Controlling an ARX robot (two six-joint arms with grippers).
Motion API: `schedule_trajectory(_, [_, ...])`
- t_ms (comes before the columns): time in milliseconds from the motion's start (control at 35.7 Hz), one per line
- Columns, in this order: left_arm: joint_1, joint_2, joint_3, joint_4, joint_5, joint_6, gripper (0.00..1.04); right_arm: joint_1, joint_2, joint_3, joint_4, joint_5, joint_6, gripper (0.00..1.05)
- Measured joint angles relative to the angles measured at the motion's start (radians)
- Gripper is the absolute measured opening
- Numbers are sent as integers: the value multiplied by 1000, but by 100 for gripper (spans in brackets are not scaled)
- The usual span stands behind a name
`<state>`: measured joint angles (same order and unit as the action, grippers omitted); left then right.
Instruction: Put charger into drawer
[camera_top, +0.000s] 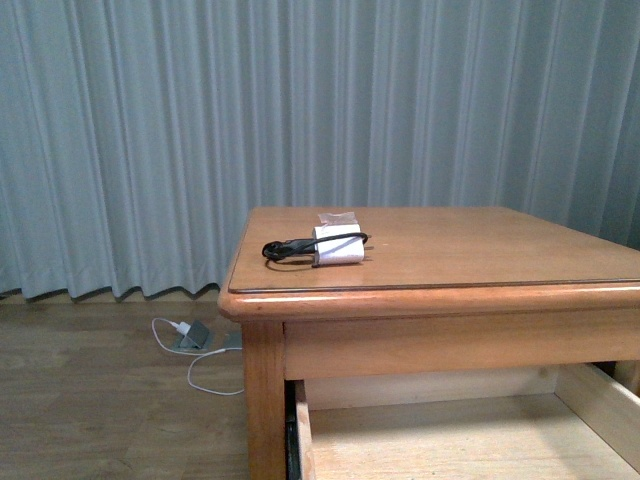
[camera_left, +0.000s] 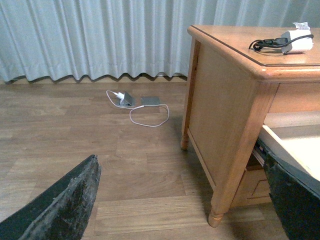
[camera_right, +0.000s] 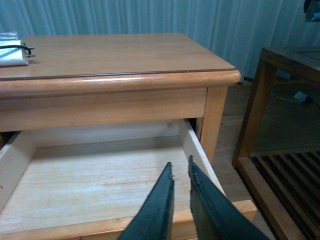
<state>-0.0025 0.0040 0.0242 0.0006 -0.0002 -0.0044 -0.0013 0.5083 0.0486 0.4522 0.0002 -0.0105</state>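
Observation:
The black cable (camera_left: 270, 44) is in a bundle and wraps across the white plug block, so it will come along as one bundle when I lift the charger (camera_left: 299, 44).
The charger (camera_top: 336, 245), a small white plug block with a bundled black cable, lies on the cabinet top near its left side; it also shows as the charger (camera_left: 294, 42) and, at the edge, the charger (camera_right: 12, 54). Below the top, the drawer (camera_top: 590, 390) stands pulled out, its pale wood interior (camera_right: 90, 175) bare. My right gripper (camera_right: 180, 170) is open just a little, hovering over the drawer's front right corner with nothing held. My left gripper (camera_left: 182, 200) is open, in front of the cabinet's front left corner, above the floor.
A white-cabled charger with a grey device (camera_top: 195, 337) lies on the wooden floor by the curtain (camera_top: 150, 130). A dark slatted wooden rack (camera_right: 285, 165) stands close to the cabinet's right side. The cabinet's front left leg (camera_left: 220, 200) is near my left gripper.

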Motion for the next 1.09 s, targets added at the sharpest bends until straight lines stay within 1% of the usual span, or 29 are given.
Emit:
schedule_trajectory(28, [0, 0, 0, 0, 0, 0, 98, 0, -19, -3, -13, 0, -2, 1])
schedule_trajectory(196, [0, 0, 0, 0, 0, 0, 98, 0, -39, -8, -21, 0, 0, 31])
schedule_trajectory(392, [0, 0, 0, 0, 0, 0, 98, 0, -39, -9, -21, 0, 0, 61])
schedule_trajectory(448, [0, 0, 0, 0, 0, 0, 98, 0, -39, -9, -21, 0, 0, 68])
schedule_trajectory(532, [0, 0, 0, 0, -2, 0, 98, 0, -39, -9, -21, 0, 0, 83])
schedule_trajectory(560, [-13, 5, 0, 4, -40, -17, 98, 0, -39, -9, -21, 0, 0, 86])
schedule_trajectory(588, [-48, 26, 0, 28, -154, -43, 98, 0, -39, -9, -21, -1, 0, 92])
schedule_trajectory(644, [-107, 73, 0, 79, -306, -101, 98, 0, -39, -9, -21, 0, 1, 97])
schedule_trajectory(673, [-143, 117, 1, 121, -390, -114, 98, 0, -39, -9, -21, 0, 2, 97])
schedule_trajectory(701, [-161, 148, 2, 151, -427, -120, 98, 0, -39, -9, -21, 0, 2, 96])
schedule_trajectory(729, [-173, 181, 4, 179, -445, -126, 98, 0, -39, -9, -21, 0, 2, 95])
schedule_trajectory(757, [-179, 233, 12, 219, -444, -129, 98, 0, -39, -9, -21, -1, 1, 95])
schedule_trajectory(869, [-160, 407, 67, 332, -375, -130, 98, 0, -39, -9, -22, 0, 2, 96])
schedule_trajectory(897, [-149, 466, 95, 363, -335, -129, 98, 0, -39, -9, -22, 0, 2, 96])
schedule_trajectory(953, [-137, 566, 147, 415, -287, -125, 98, 0, -39, -9, -22, 0, 2, 96])
schedule_trajectory(1093, [-130, 795, 286, 496, -188, -113, 98, 0, -39, -9, -22, -1, 2, 96])
